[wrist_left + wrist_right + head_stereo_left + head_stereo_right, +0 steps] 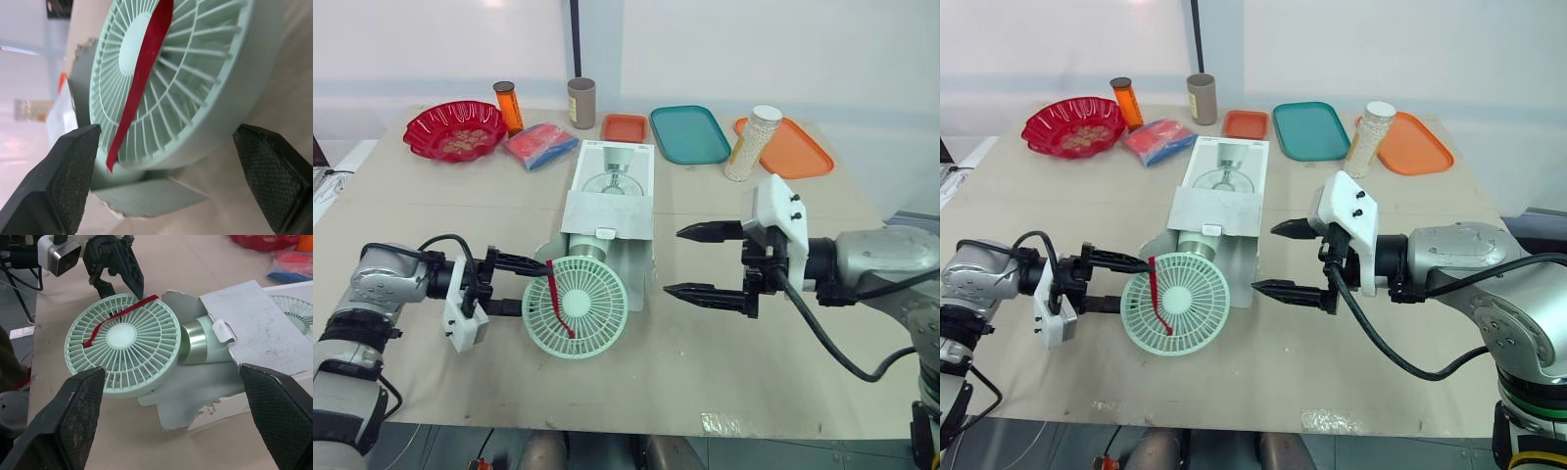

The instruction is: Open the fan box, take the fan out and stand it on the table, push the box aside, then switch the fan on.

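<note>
The stem [588, 247] goes straight into the wide-open opening of the box, so the mint-green fan [576, 305] should slide out in one piece, with its base coming after, when I pull the fan's head.
The white fan box [610, 211] lies flat in the middle of the table with its near end flap open. The mint-green fan [576, 306] lies on its side, its round grille head with a red ribbon out of the box mouth and its stem still inside. My left gripper [533, 286] is open at the head's left rim; in the left wrist view its fingers [63, 181] stand apart on either side of the grille [195, 73]. My right gripper [674, 261] hangs open just right of the box, holding nothing; its wrist view shows the fan [122, 350] and torn flap [254, 328].
Along the back of the table stand a red bowl [455, 129], an orange bottle [508, 106], a brown cup [581, 103], a blue-red packet [540, 145], a small orange tray [624, 127], a teal tray [689, 134], a jar of white beads [754, 142] and an orange tray [798, 149].
</note>
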Tool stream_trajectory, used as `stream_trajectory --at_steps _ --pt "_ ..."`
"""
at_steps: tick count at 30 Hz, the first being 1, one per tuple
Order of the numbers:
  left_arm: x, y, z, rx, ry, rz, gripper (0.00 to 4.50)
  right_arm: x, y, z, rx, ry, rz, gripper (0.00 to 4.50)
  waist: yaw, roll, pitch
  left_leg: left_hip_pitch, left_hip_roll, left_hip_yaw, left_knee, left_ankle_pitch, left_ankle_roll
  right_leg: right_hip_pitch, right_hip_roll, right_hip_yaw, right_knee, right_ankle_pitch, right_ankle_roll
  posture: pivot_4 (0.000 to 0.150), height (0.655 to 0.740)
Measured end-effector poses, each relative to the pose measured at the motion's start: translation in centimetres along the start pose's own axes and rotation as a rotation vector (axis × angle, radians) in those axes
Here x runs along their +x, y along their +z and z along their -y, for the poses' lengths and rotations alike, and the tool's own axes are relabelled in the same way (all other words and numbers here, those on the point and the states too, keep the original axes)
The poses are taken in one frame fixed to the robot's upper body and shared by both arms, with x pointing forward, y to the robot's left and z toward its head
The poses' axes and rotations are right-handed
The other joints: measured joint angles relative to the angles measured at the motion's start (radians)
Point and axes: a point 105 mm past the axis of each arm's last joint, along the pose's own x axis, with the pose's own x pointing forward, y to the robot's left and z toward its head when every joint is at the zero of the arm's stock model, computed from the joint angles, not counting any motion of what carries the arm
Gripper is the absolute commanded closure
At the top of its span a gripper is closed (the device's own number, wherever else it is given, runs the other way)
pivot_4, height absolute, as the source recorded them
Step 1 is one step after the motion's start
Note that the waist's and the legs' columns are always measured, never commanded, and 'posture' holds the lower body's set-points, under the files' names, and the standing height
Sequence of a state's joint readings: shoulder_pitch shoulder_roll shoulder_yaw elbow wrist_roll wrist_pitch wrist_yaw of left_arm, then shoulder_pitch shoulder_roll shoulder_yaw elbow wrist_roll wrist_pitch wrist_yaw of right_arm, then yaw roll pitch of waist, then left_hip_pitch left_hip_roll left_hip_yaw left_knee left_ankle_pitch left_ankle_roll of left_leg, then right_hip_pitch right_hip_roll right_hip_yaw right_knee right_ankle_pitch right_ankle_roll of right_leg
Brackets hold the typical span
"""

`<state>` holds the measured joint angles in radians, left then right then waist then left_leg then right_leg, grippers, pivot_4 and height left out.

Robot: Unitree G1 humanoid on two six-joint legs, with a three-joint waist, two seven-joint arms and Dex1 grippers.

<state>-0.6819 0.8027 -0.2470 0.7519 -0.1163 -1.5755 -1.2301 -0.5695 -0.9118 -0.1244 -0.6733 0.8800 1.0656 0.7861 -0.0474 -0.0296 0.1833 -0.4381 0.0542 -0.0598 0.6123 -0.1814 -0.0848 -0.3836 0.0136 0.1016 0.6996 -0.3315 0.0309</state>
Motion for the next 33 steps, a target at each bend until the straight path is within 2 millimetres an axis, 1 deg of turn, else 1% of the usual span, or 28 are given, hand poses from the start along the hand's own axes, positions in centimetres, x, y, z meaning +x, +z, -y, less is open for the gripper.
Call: stream_trajectory --at_steps 6,10,14,15,16,17,19,30,31,33 --pt "0.6 0.2 -0.1 0.024 0.02 0.014 0.0 0.2 0.0 -0.1 0.005 0.0 0.001 0.05 -0.001 0.0 0.0 0.0 0.001 -0.001 0.004 0.0 0.001 0.001 0.001 -0.001 0.003 0.0 0.0 0.15 0.74" --pt "0.9 0.3 0.5 0.025 0.002 0.008 0.0 0.2 0.3 -0.2 -0.002 0.003 0.007 0.05 -0.001 0.001 0.0 0.0 0.0 -0.001 0.005 0.0 0.001 0.002 0.0 -0.002 0.003 0.0 0.0 0.15 0.74" --pt "1.1 0.5 1.5 0.008 -0.028 0.007 1.01 0.2 0.4 -0.2 -0.007 0.002 0.008 0.0 0.0 0.001 0.0 0.0 0.0 -0.002 0.005 0.0 0.001 0.002 0.0 -0.002 0.003 0.0 0.0 0.15 0.74" --pt "1.1 0.5 1.4 0.011 -0.013 0.004 1.47 0.2 0.4 -0.2 -0.009 0.002 0.008 0.0 0.0 0.001 -0.001 0.0 0.0 -0.002 0.005 0.0 0.001 0.002 0.0 -0.003 0.003 0.0 0.0 0.15 0.74" --pt "1.1 0.5 1.1 0.022 0.01 0.002 1.83 0.3 0.4 -0.2 -0.009 0.003 0.008 0.0 0.0 0.0 -0.001 0.0 0.0 -0.002 0.005 0.0 0.001 0.002 0.0 -0.003 0.003 0.0 0.0 0.15 0.74" --pt "1.0 0.5 0.8 0.035 0.026 0.001 2.09 0.3 0.4 -0.3 -0.009 0.007 0.008 0.0 0.0 0.0 -0.001 0.0 0.0 -0.002 0.005 0.0 0.001 0.002 0.0 -0.003 0.003 0.0 0.0 0.15 0.74" --pt "1.1 0.4 0.3 0.059 0.048 0.002 2.09 0.4 0.4 -0.4 -0.006 0.017 0.006 0.0 -0.001 0.001 -0.002 0.001 0.0 -0.002 0.006 0.0 0.001 0.003 0.0 -0.003 0.004 0.0 0.0 0.15 0.74" --pt "1.4 0.5 0.2 0.071 0.1 -0.002 2.09 0.5 0.2 -0.6 -0.002 0.03 -0.004 0.0 0.0 0.002 -0.003 0.001 0.0 -0.002 0.006 0.0 0.001 0.003 0.0 -0.003 0.005 0.0 0.0 0.15 0.74" --pt "1.4 0.5 0.0 0.072 0.118 -0.001 2.36 0.5 0.2 -0.6 -0.003 0.03 -0.005 0.0 0.0 0.002 -0.003 0.001 0.0 -0.002 0.006 0.0 0.001 0.003 0.0 -0.003 0.005 0.0 0.0 0.15 0.74" --pt "1.3 0.5 -0.4 0.076 0.146 -0.002 2.46 0.5 0.2 -0.6 -0.003 0.03 -0.006 0.0 0.0 0.002 -0.003 0.001 0.0 -0.002 0.006 0.0 0.001 0.003 0.0 -0.003 0.005 0.0 0.0 0.15 0.74"
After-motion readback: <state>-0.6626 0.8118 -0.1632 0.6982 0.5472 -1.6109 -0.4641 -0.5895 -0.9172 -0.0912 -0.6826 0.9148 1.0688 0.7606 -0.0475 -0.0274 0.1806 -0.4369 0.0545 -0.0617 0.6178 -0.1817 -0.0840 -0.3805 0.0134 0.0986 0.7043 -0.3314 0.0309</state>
